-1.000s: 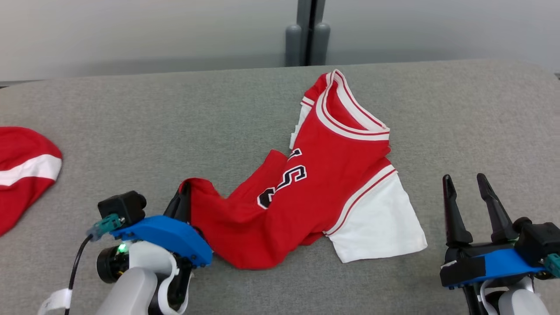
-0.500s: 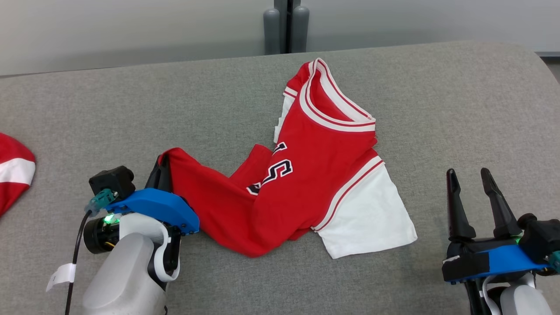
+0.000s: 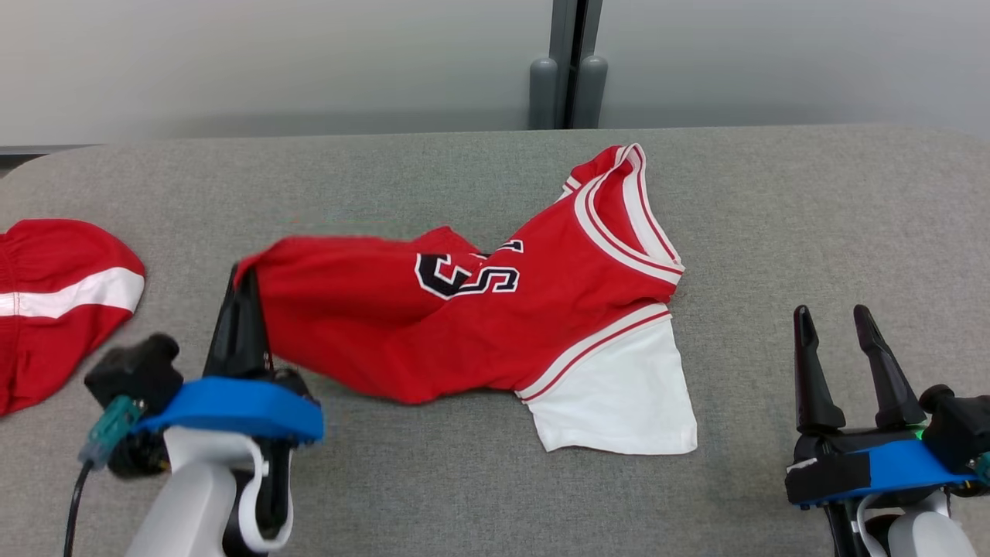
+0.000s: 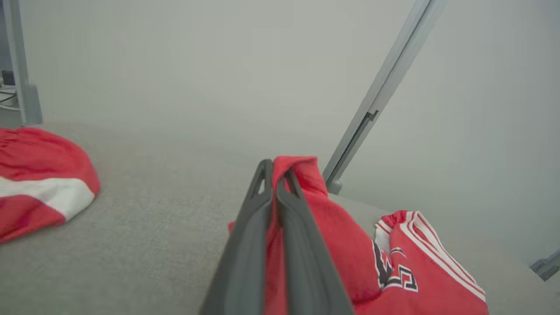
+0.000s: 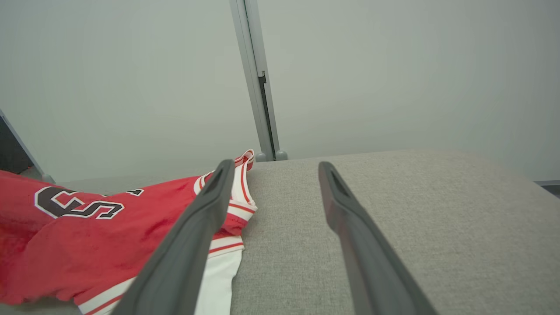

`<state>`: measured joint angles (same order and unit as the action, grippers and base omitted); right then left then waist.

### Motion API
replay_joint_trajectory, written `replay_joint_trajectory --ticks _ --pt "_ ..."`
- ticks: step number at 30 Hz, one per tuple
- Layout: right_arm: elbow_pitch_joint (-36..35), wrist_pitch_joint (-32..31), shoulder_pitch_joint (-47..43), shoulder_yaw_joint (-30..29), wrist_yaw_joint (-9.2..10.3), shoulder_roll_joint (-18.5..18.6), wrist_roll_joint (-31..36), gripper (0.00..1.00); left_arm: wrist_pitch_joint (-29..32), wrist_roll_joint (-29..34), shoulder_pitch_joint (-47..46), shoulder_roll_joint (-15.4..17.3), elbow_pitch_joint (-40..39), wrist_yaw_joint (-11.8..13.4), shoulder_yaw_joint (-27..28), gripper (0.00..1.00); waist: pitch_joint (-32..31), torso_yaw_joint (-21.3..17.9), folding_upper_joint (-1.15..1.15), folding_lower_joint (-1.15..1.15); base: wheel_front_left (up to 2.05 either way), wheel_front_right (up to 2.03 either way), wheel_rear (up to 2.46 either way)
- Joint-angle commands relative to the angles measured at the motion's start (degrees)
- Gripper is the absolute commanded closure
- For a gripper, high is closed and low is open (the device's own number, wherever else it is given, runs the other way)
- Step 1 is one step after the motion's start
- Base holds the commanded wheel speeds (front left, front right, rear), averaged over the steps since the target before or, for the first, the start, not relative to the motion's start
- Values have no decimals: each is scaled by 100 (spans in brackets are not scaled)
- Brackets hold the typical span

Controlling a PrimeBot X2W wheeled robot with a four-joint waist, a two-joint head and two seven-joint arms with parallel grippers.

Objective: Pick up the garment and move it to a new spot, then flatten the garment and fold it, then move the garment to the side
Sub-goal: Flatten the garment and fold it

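Striped trim (image 3: 570, 186) goes out of sight behind the collar, so when I pull, I should expect the other white sleeve hidden under the jersey (image 3: 566, 297).
The garment (image 3: 495, 317) is a red jersey with white sleeves, striped collar and black lettering, lying across the middle of the grey padded table (image 3: 812, 216). My left gripper (image 3: 241, 282) is shut on the jersey's hem corner at the left and holds that end lifted off the table. In the left wrist view the red cloth (image 4: 306, 210) is pinched between the closed fingers (image 4: 245, 236). My right gripper (image 3: 834, 325) stands open at the lower right, clear of the white sleeve (image 3: 619, 394). The right wrist view shows the jersey (image 5: 109, 227) left of the spread fingers (image 5: 192, 236).
Another red garment with a white stripe (image 3: 54, 309) lies at the table's left edge, also seen in the left wrist view as a red heap (image 4: 39, 179). A grey post (image 3: 568, 70) and a pale wall stand behind the table.
My left gripper has lifted the hem corner up and away from me, stretching the jersey's body out to the left; the head camera has also shifted. The right gripper has stayed put and open.
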<state>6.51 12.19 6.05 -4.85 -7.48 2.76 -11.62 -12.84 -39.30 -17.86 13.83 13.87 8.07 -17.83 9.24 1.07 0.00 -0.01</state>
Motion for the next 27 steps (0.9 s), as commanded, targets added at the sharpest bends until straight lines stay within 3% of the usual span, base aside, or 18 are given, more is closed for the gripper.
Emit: replay_joint_trajectory --ticks 1,6,7,8,16,18,23,27 --pt "-2 19 -63 -1 -3 23 -12 0 126 -42 324 74 -195 138 24 100 -9 6 0 1 0 0 0" --pt "-25 31 -134 -69 -3 24 -10 0 746 -241 1467 214 -787 586 -49 100 -10 69 0 1 0 0 0" --pt "-22 25 -133 -75 -3 24 -4 0 905 -236 1620 216 -813 664 -128 60 -13 72 0 1 0 0 0" --pt "-24 7 -120 -83 -3 24 4 0 1003 -219 1699 231 -833 717 -180 0 -13 75 0 1 0 0 0" --pt "-83 -33 -19 25 -3 23 -18 0 1558 327 1242 697 -1203 961 -467 0 16 -12 0 1 0 0 0" --pt "-87 -10 21 123 -3 24 -61 0 1914 644 500 878 -1245 836 -687 0 118 -188 0 1 0 0 0" --pt "-99 34 123 229 -3 23 -118 0 2508 744 -545 656 -321 424 -1153 0 364 -537 0 1 0 0 0" --pt "-126 83 233 356 -3 21 -168 0 2681 981 -1195 595 619 265 -1386 0 660 -894 0 1 0 0 0"
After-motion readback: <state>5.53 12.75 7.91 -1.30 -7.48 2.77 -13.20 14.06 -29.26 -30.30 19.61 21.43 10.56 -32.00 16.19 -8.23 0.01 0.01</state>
